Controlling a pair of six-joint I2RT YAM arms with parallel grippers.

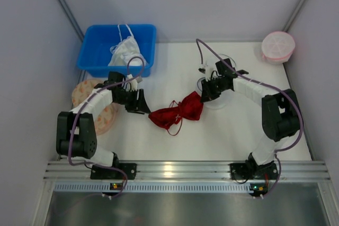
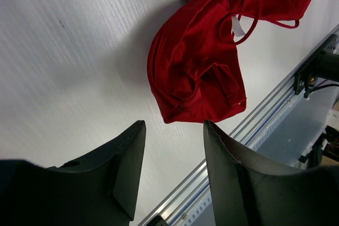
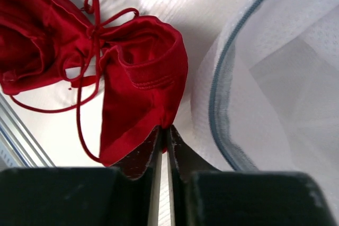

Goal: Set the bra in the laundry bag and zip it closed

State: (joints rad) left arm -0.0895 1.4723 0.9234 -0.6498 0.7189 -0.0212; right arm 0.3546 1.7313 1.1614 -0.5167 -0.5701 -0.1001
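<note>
Next, my right gripper folds the held cup (image 1: 191, 106) over the other cup (image 1: 162, 117), since the bra's cups lie spread apart, before my left gripper takes both together.
The dark-red bra (image 1: 177, 111) lies spread on the white table between the arms, its thin strings trailing. My right gripper (image 1: 204, 96) is shut on the edge of the right cup (image 3: 143, 86), pinched at the fingertips. The white mesh laundry bag (image 3: 275, 88) with its blue-grey zip rim lies right beside that cup, mostly hidden under the right arm in the top view (image 1: 218, 102). My left gripper (image 1: 140, 105) is open and empty, just left of the bra's left cup (image 2: 196, 72), not touching it.
A blue bin (image 1: 117, 50) with a white garment stands at the back left. A beige patterned disc (image 1: 92, 104) lies under the left arm. A pink round mesh bag (image 1: 278, 46) sits at the back right. The metal rail (image 1: 180, 170) runs along the near edge.
</note>
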